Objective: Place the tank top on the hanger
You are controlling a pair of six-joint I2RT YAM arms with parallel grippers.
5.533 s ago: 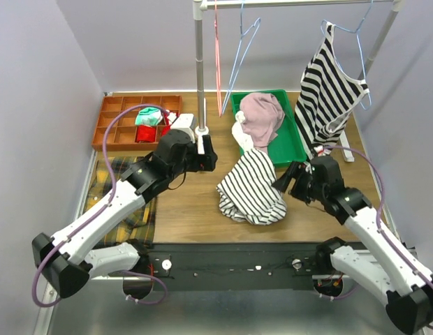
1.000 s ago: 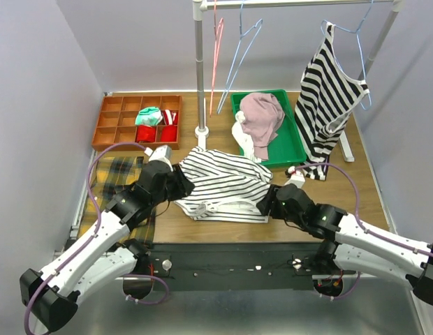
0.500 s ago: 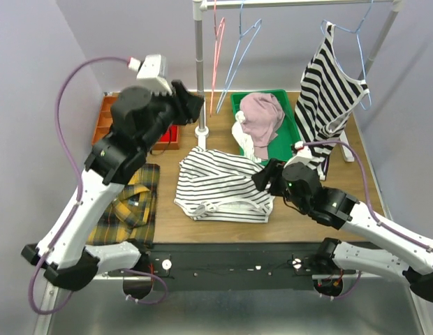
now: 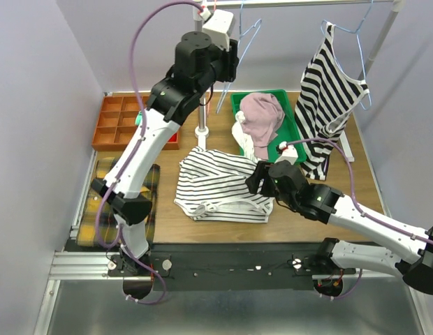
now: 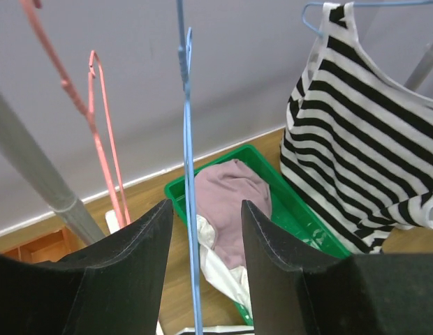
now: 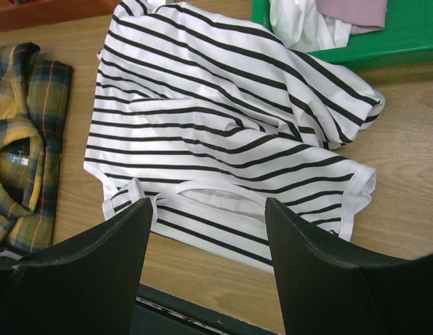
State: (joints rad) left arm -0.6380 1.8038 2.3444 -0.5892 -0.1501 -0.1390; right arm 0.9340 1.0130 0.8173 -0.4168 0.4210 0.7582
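Observation:
I should first unhook the light-blue hanger with my left gripper and bring it to the straps, because it hangs on the rail, far from the flat tank top.
The tank top, white with thin dark stripes, lies spread flat on the table, straps toward the near edge; it also shows in the right wrist view. The light-blue hanger hangs from the rail. My left gripper is raised to it and open; in the left wrist view the gripper has the hanger's wire between its fingers, closer to the left one. My right gripper is open and empty above the top's right edge, over its neckline in the wrist view.
A pink-red hanger hangs left of the blue one. A bold-striped top hangs at the right. A green tray holds a pink garment. The rail post stands behind the top. Plaid shirt and orange organiser lie left.
The tank top went from a bunched heap to lying flat. My left arm let it go and rose to the blue hanger. My right gripper shifted slightly left over the top.

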